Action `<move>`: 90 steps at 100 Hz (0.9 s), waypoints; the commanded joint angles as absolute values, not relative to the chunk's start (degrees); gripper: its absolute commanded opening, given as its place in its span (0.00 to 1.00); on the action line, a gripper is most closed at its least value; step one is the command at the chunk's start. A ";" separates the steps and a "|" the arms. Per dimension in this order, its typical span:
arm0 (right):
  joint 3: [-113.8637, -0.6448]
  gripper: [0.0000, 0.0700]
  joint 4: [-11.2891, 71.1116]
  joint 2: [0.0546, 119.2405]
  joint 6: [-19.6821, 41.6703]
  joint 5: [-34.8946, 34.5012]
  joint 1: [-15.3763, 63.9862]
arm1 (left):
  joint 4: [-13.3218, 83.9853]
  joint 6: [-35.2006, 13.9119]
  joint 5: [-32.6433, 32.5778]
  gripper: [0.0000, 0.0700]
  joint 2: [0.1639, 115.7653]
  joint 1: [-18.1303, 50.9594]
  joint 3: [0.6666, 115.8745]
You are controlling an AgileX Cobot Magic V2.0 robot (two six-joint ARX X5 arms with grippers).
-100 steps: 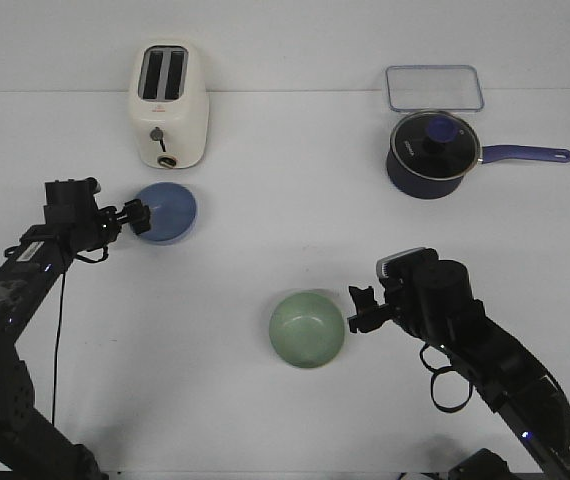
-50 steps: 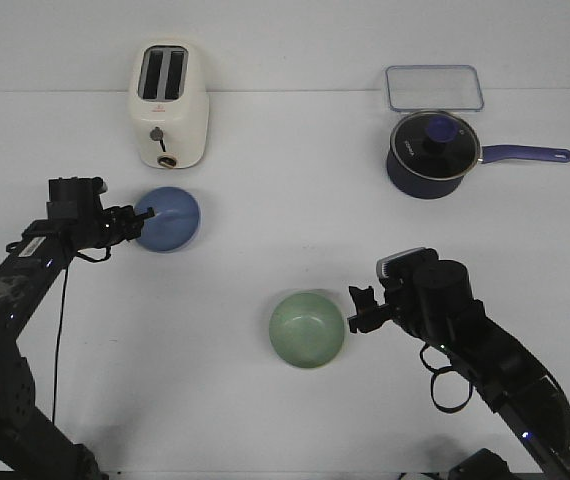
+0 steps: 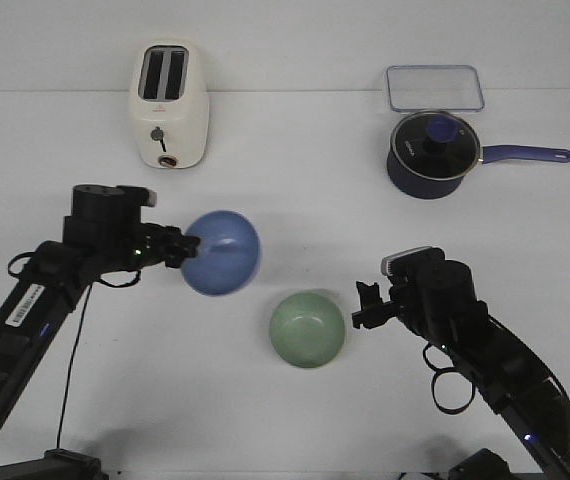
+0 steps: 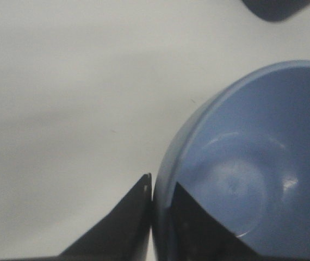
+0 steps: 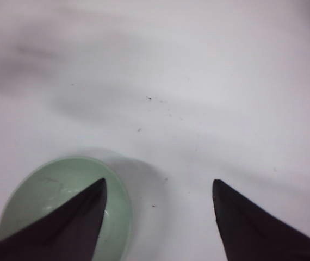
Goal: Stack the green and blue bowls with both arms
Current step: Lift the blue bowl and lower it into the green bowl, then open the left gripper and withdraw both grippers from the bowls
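Observation:
I see that the blue bowl [image 3: 223,253] looks as wide as the open green bowl [image 3: 307,330], so the blue bowl will nest with the green bowl and keep it hidden when I stack them.
My left gripper [image 3: 183,247] is shut on the rim of the blue bowl [image 3: 223,254] and holds it tilted in the air, up and to the left of the green bowl [image 3: 307,329]. In the left wrist view one finger is outside the blue bowl [image 4: 247,179] and one inside; the gripper [image 4: 162,187] pinches its wall. The green bowl stands upright on the white table. My right gripper [image 3: 363,305] is open just right of the green bowl. In the right wrist view the gripper [image 5: 157,190] has one finger over the green bowl [image 5: 46,196] and grips nothing.
A cream toaster [image 3: 168,105] stands at the back left. A dark navy saucepan [image 3: 432,153] with a lid and long handle is at the back right, with a clear lidded container [image 3: 433,88] behind it.
My left gripper has lifted the blue bowl off the table and carried it right and nearer, toward the green bowl. The right arm has barely moved.

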State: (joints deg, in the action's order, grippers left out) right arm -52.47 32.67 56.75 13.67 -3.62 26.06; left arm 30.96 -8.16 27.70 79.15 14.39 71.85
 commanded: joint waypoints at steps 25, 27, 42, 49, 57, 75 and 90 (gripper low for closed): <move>-53.34 0.58 33.56 54.48 11.70 -3.14 21.26 | 30.28 -6.50 21.50 0.02 84.97 34.06 72.73; -53.34 0.58 33.74 54.33 11.70 -3.14 21.02 | 30.26 -6.50 21.43 0.02 85.54 34.81 72.73; -53.34 0.58 34.04 53.65 11.42 -3.22 19.92 | 30.04 -5.98 20.95 0.02 89.65 38.61 72.73; -53.34 0.58 34.11 53.60 11.14 -3.27 19.79 | 29.78 -6.02 20.40 0.02 91.18 39.44 72.73; -53.34 0.58 34.54 53.58 11.05 -3.25 19.79 | 28.97 -6.07 20.43 0.04 92.01 39.92 72.73; -53.34 0.58 34.54 53.58 11.03 -3.18 19.79 | 25.80 -6.94 20.58 0.64 91.46 40.45 72.82; -53.34 0.58 34.57 53.58 10.35 -2.92 19.79 | 24.82 -6.92 19.81 0.65 88.05 38.63 72.84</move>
State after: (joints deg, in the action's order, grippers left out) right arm -52.47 35.16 53.36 11.68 -3.16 19.55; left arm 25.78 -6.96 20.45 89.91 39.27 71.83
